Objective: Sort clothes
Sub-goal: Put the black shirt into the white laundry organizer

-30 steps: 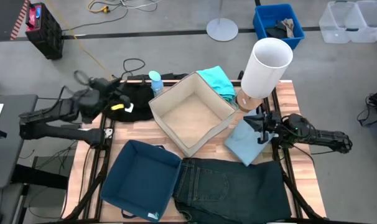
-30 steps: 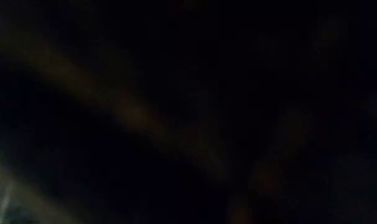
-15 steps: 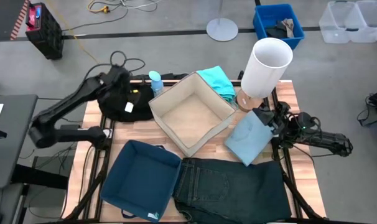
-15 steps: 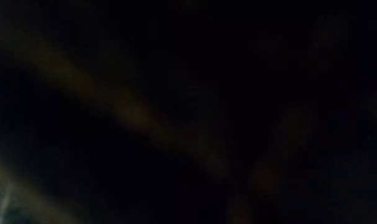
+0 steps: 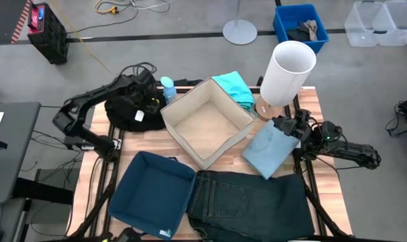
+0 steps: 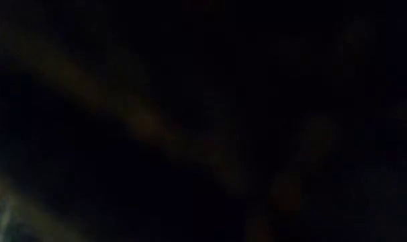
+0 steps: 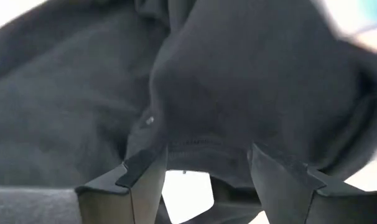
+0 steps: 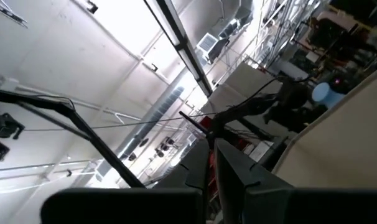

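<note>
I expect the black garment to hang out long and limp when I carry it over the beige box, because loose folds are bunched up around the garment's hem.
The black garment lies bunched at the table's far left. My left gripper is open at its far right side. In the left wrist view a fold of the black garment hangs just beyond the open fingers. The pale blue garment lies right of the beige box. My right gripper is shut above the pale blue garment's far right corner. The jeans lie flat at the near edge. The turquoise garment lies behind the beige box. My left gripper stands with its fingers on either side of the black garment's hem fold; whether they touch it I cannot tell. My right gripper is empty above the pale blue garment's far right corner, coming level from the table's right. That garment lies on the table.
A navy box stands at the near left. A tall white cylinder stands at the far right, and a blue bottle between the black garment and the beige box. The low view is dark and shows nothing.
My left gripper has swung from the table's left edge toward the far edge, then right, over the black garment, which has been bunched up from a flatter spread. My right gripper has risen a little above the pale blue garment.
</note>
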